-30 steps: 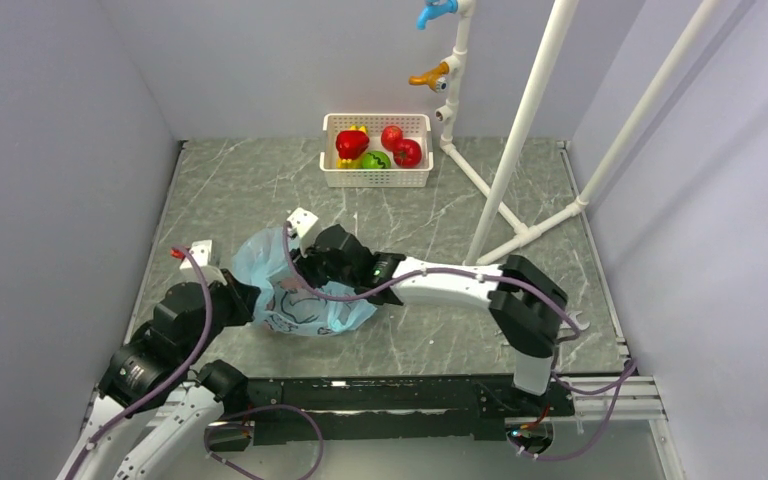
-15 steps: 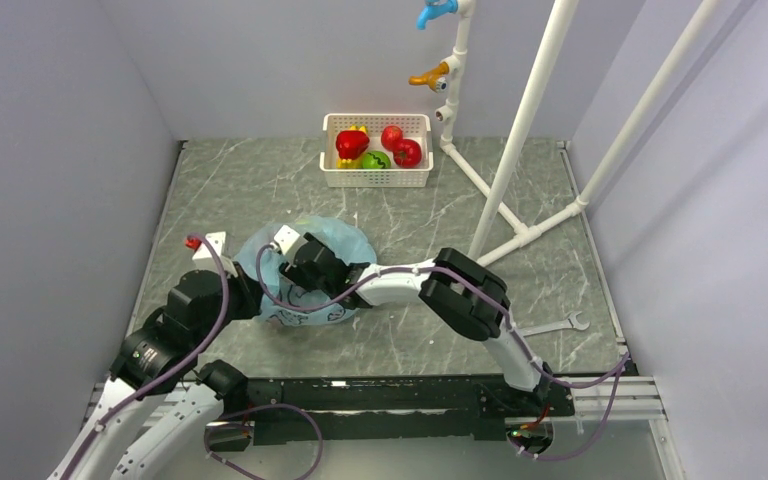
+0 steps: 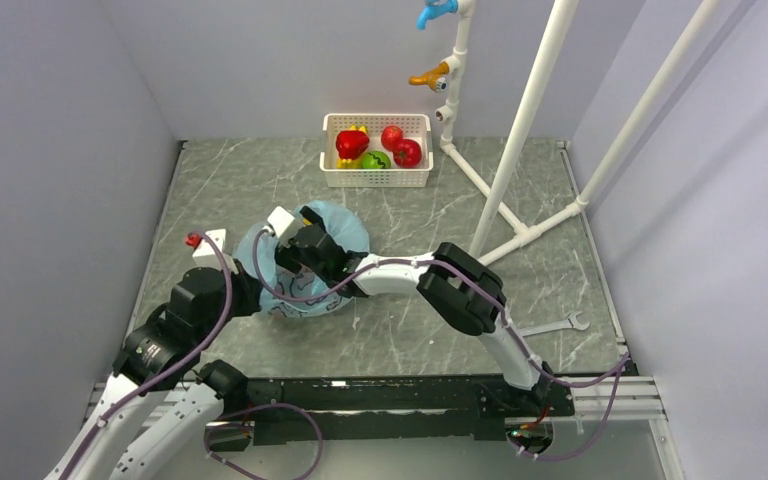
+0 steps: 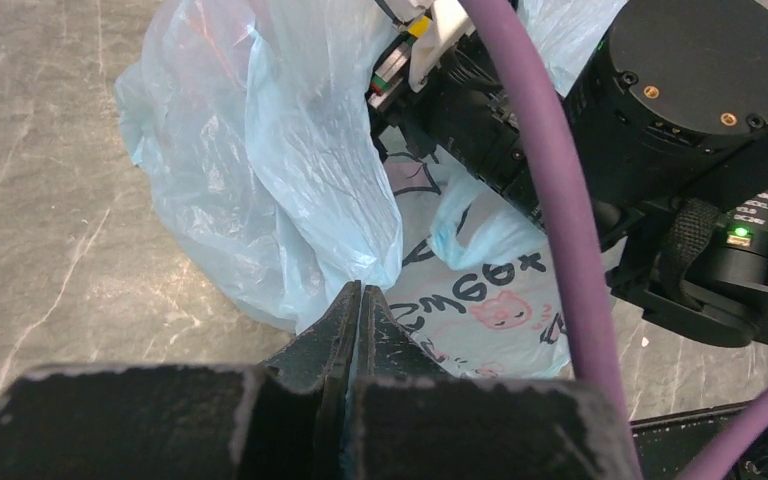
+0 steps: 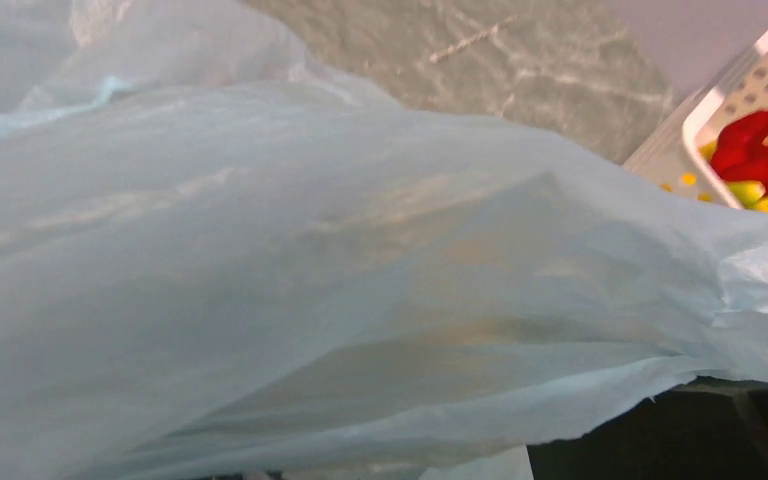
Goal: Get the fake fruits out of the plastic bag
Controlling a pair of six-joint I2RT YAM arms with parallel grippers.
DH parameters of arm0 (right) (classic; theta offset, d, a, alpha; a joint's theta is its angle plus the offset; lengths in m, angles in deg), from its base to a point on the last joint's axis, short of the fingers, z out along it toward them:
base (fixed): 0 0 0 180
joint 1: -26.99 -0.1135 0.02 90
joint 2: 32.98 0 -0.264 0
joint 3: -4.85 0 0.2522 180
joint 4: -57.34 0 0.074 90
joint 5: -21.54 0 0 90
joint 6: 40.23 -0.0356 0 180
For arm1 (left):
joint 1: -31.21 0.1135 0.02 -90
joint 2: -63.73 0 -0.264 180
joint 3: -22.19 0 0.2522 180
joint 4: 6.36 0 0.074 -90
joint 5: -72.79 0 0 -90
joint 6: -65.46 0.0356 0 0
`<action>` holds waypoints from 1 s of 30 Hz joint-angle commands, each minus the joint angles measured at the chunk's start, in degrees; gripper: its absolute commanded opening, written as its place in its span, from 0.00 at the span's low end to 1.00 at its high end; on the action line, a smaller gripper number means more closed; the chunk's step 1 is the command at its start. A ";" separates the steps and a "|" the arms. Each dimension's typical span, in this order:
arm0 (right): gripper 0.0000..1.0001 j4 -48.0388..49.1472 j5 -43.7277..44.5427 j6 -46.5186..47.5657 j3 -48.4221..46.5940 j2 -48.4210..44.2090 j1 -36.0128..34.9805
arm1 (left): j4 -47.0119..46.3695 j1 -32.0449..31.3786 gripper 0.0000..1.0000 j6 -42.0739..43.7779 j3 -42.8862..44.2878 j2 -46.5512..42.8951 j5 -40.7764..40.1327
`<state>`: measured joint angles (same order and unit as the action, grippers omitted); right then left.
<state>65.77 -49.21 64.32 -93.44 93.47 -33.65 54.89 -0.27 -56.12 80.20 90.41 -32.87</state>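
A yellow tint (image 5: 474,250) can be seen through the light-blue plastic bag (image 3: 346,226), so I expect a yellow fruit hidden inside to come out when I lift.
The light-blue plastic bag (image 3: 345,228) lies left of the table's middle, its printed side showing in the left wrist view (image 4: 480,290). My left gripper (image 4: 360,292) is shut on a fold of the bag's near edge (image 3: 252,296). The black body of my right gripper (image 3: 312,250) reaches into the bag's mouth from the right. Its fingers are hidden under the film, and bag film (image 5: 310,250) fills the right wrist view. No fruit shows plainly inside the bag. A red pepper-shaped fruit (image 3: 351,144) and a red round fruit (image 3: 407,152) lie in the white basket (image 3: 375,181).
The basket at the back also holds a green fruit (image 3: 374,160) and yellow pieces; its corner (image 5: 720,100) shows in the right wrist view. A white pipe frame (image 3: 520,130) stands at the right. A wrench (image 3: 552,325) lies near the front right.
My right arm has folded and pushed its gripper left and farther back into the bag. The bag has billowed up and shifted towards the back. My left gripper kept its hold.
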 commanded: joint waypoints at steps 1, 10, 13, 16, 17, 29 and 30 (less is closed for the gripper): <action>0.95 6.69 0.08 4.87 -4.65 3.15 0.72 | -0.50 -0.15 0.00 -0.07 1.80 -1.53 -2.41; 0.96 1.19 -2.30 6.12 -16.20 13.84 5.64 | -2.82 -0.14 0.00 0.08 1.81 2.16 -1.94; 0.97 0.08 0.16 7.75 -17.65 15.21 6.73 | -3.13 -0.15 0.00 0.75 2.22 3.16 -2.00; 0.97 -10.17 -1.74 3.98 -23.70 16.82 8.88 | -3.12 -0.15 0.00 1.09 2.44 3.68 -2.32; 0.96 -12.63 -3.31 2.77 -25.34 17.22 9.48 | -2.95 -0.16 0.00 1.12 2.61 3.73 -2.46; 0.40 -16.34 -2.82 -2.08 -23.47 14.23 9.34 | 0.48 -0.14 0.00 2.31 7.50 1.89 -4.53; 0.34 -16.57 -2.65 -2.70 -23.41 13.37 9.25 | 0.76 -0.11 0.00 2.38 7.35 1.79 -4.74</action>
<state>51.02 -52.45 65.43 -119.91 110.43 -24.71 53.16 -0.27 -55.16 85.11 93.53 -35.91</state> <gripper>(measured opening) 0.576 0.021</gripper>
